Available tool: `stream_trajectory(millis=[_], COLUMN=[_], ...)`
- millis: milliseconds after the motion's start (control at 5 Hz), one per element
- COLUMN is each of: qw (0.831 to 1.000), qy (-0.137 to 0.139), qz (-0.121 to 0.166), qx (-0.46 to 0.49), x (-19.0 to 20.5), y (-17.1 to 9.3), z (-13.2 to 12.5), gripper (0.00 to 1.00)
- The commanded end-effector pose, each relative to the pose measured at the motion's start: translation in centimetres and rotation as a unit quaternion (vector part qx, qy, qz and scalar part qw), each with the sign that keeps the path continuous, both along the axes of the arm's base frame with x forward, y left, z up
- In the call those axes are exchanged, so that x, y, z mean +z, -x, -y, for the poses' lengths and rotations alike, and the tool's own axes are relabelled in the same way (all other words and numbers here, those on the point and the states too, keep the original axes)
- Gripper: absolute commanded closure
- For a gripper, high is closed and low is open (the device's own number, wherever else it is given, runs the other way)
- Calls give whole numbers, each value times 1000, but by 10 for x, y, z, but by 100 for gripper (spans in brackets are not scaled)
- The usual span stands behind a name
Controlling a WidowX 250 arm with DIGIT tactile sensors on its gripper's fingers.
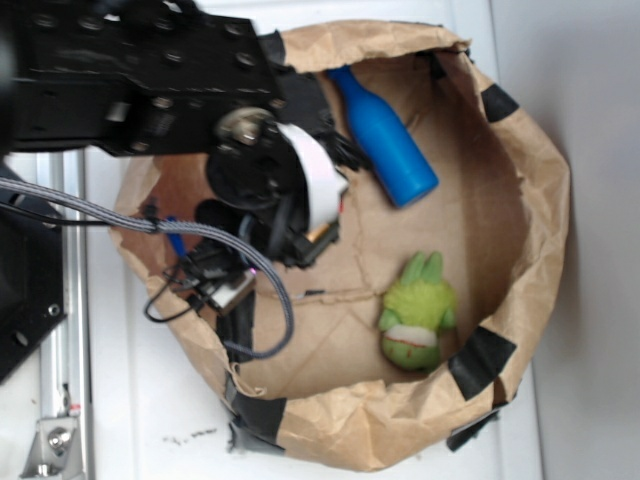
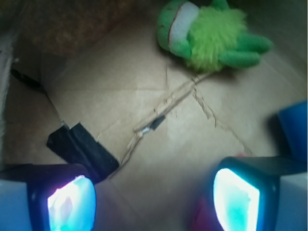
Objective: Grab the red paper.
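The red paper [image 2: 204,214] sits by the finger nearer the blue bottle, so the robot's gripper should lift clear, move over toward the blue bottle [image 1: 392,145] and come down over the red paper.
Only a dark red sliver of the red paper [image 2: 201,216] shows, at the bottom of the wrist view just inside my right finger; the arm hides it in the exterior view. My gripper [image 2: 154,202] is open, its two glowing pads wide apart over bare brown paper with nothing between them. In the exterior view the gripper [image 1: 300,240] hangs over the left part of the brown paper bag [image 1: 540,200].
A blue plastic bottle [image 1: 385,140] lies at the bag's back, its edge at the wrist view's right [image 2: 294,127]. A green plush toy [image 1: 417,312] [image 2: 211,33] lies at the front right. Black tape [image 2: 82,149] patches the floor. The bag's walls rise all round.
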State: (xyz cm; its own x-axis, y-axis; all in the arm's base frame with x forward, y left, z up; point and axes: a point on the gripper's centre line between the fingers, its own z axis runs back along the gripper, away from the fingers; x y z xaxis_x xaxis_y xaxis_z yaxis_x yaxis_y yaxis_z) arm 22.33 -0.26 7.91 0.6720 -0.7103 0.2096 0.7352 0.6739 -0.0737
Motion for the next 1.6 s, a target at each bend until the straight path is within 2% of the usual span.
stream_trajectory(millis=[0,200,400,600,800,1200,1400], qw=[997,997,997,997,998,998,999], qy=[-36,-27,-23,-28,-28,-25,-20], qz=[64,63,54,52,46,48,42], qx=[27,43,48,43,17,-31,-22], x=[32,65,64,65,64,66,68], y=[-4,-55,-74,-80,-67,-23,-24], z=[8,-42,-58,-60,-46,-15,-14], gripper=[0,0,0,0,0,0,0])
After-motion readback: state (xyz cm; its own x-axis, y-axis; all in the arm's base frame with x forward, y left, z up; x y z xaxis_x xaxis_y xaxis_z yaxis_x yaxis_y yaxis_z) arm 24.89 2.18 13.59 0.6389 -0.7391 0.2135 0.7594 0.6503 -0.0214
